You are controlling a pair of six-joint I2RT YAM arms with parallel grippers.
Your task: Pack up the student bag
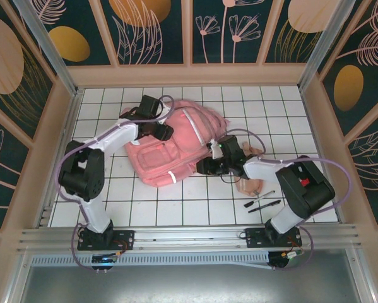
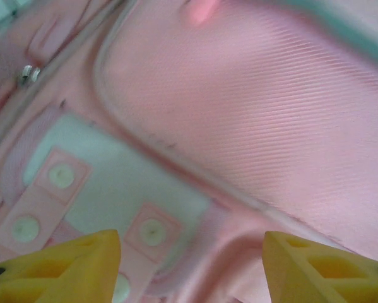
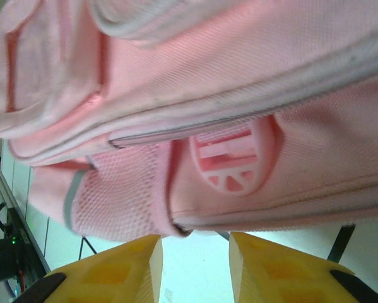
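The student bag's top (image 1: pixel 212 121) points to the robot's right, so the robot's left gripper should grab the mesh side pocket (image 3: pixel 118 191) and help turn the bag's top around toward the robot.
The student bag (image 1: pixel 173 158) is a large pink backpack lying flat in the middle of the white grid table. My left gripper (image 1: pixel 165 132) hovers over its upper left part. In the left wrist view this gripper (image 2: pixel 192 265) is open, its yellow fingers (image 2: pixel 69 265) wide apart above the bag (image 2: pixel 271 107) and its clear pocket (image 2: pixel 113 183). My right gripper (image 1: pixel 205 167) is at the bag's right edge. Its jaws (image 3: pixel 196 265) are open with bare table between them, just short of the bag's (image 3: pixel 239 76) lower seam, a round pink plastic piece (image 3: pixel 234 158) and a mesh side pocket (image 3: pixel 119 196).
A peach-pink pouch (image 1: pixel 247 187) lies right of the bag, behind my right arm. Two dark pens (image 1: pixel 264 206) lie near the front right. Wooden frame walls (image 1: pixel 62 145) enclose the table (image 1: pixel 144 202) on three sides.
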